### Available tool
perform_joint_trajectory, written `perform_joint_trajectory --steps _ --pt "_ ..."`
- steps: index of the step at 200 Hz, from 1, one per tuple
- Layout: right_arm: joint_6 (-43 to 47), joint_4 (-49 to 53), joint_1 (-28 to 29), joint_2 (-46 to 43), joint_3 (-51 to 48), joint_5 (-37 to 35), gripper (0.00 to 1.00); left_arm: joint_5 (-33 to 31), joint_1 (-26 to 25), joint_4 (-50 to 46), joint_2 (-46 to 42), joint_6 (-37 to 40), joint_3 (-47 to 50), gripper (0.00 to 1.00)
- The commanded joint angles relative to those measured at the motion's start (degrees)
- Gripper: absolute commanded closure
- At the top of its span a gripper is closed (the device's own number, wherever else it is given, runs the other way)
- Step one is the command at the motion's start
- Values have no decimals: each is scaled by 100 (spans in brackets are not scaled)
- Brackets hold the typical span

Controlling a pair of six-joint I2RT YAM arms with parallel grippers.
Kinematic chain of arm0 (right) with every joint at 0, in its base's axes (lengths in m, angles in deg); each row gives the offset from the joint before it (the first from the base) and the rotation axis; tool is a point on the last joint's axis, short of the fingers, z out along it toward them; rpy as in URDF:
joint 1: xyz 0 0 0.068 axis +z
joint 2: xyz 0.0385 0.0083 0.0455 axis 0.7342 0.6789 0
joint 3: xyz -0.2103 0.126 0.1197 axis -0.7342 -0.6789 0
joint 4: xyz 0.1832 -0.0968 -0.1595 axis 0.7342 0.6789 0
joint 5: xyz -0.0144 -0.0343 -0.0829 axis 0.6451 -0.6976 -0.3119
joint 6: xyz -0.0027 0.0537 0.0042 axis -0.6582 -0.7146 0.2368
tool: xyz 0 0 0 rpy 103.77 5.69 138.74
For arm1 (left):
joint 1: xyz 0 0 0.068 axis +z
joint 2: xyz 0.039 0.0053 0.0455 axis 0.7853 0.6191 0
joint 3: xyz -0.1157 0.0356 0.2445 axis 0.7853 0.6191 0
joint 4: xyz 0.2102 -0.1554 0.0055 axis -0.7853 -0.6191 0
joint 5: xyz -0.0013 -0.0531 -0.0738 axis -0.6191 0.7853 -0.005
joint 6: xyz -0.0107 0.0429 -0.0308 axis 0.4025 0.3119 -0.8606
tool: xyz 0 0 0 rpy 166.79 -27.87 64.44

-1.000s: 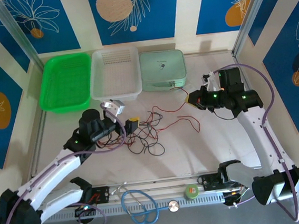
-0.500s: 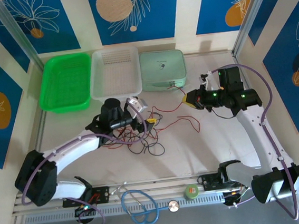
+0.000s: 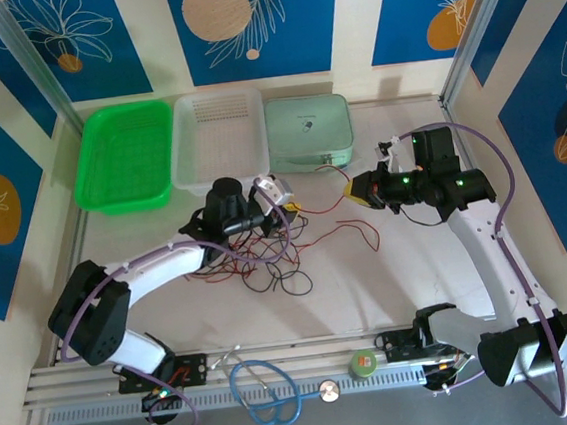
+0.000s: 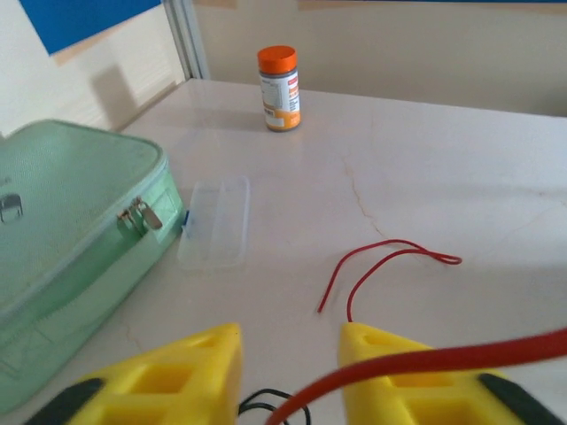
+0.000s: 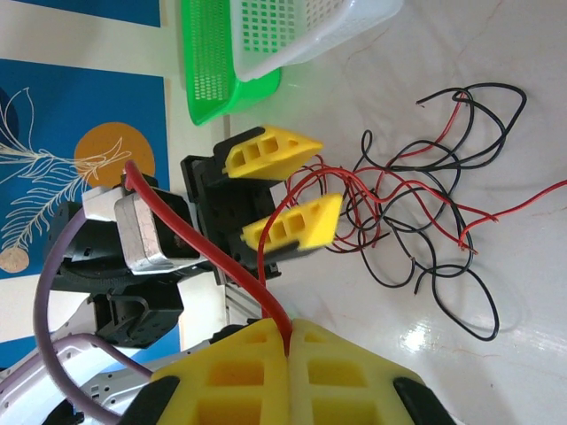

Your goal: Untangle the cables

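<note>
The red cable (image 3: 326, 210) is in my right gripper, far from the green basket (image 3: 126, 157), so my left gripper should bring it there while my right gripper takes a black cable.
The cables (image 3: 267, 254), thin red and black wires, lie tangled on the table in front of the baskets; the right wrist view shows the tangle (image 5: 425, 212) too. My right gripper (image 3: 359, 187) is shut on one red cable (image 5: 266, 266), pinched between its yellow fingers (image 5: 290, 326). That cable stretches left to my left gripper (image 3: 285, 210). The left gripper (image 4: 291, 341) has its jaws apart, and the slack, curving red cable (image 4: 425, 361) crosses over its right finger. Another red cable end (image 4: 390, 252) lies loose on the table beyond it.
A green basket (image 3: 122, 153), a white basket (image 3: 218, 138) and a mint-green case (image 3: 306, 132) line the back. A clear plastic box (image 4: 214, 221) and an orange-capped bottle (image 4: 279, 88) stand beyond the case. A blue stethoscope (image 3: 265, 390) lies at the near rail.
My left arm has swung right and forward across the tangle, up to the red cable that the right gripper holds, and its jaws have narrowed. The right arm has barely moved.
</note>
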State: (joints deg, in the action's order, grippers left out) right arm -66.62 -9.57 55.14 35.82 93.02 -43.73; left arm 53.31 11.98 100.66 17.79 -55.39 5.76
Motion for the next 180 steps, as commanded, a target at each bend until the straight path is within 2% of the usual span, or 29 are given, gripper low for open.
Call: perform_joint_trajectory --steps 1,20,48,86,121,137,151,180 --pt "-4 78 5 -126 -44 -26 100 90 -66 -165 -8 -76 -201 81" --pt "-40 21 -24 -157 -140 -147 100 -29 -84 -400 -176 -52 -203 100" --pt "-102 -73 -35 -243 -388 -532 100 -492 -126 -1043 -643 -154 -416 100" --pt "-282 -453 -25 -439 -1075 -1248 64 -1146 -135 -3001 -1073 -283 -1583 100" --pt "-192 -887 139 -658 -1736 -1584 40 -1586 -136 -3757 -1333 -443 -2157 100" --pt "-58 -907 333 -712 -1922 -1879 34 -1716 -136 -4011 -1388 -543 -2388 100" --pt "-29 -998 578 -680 -2072 -2077 34 -1750 -136 -4174 -1434 -629 -2560 100" --pt "-247 -1942 1417 -372 -2375 -1885 34 -1729 -136 -4369 -1508 -800 -2797 100"
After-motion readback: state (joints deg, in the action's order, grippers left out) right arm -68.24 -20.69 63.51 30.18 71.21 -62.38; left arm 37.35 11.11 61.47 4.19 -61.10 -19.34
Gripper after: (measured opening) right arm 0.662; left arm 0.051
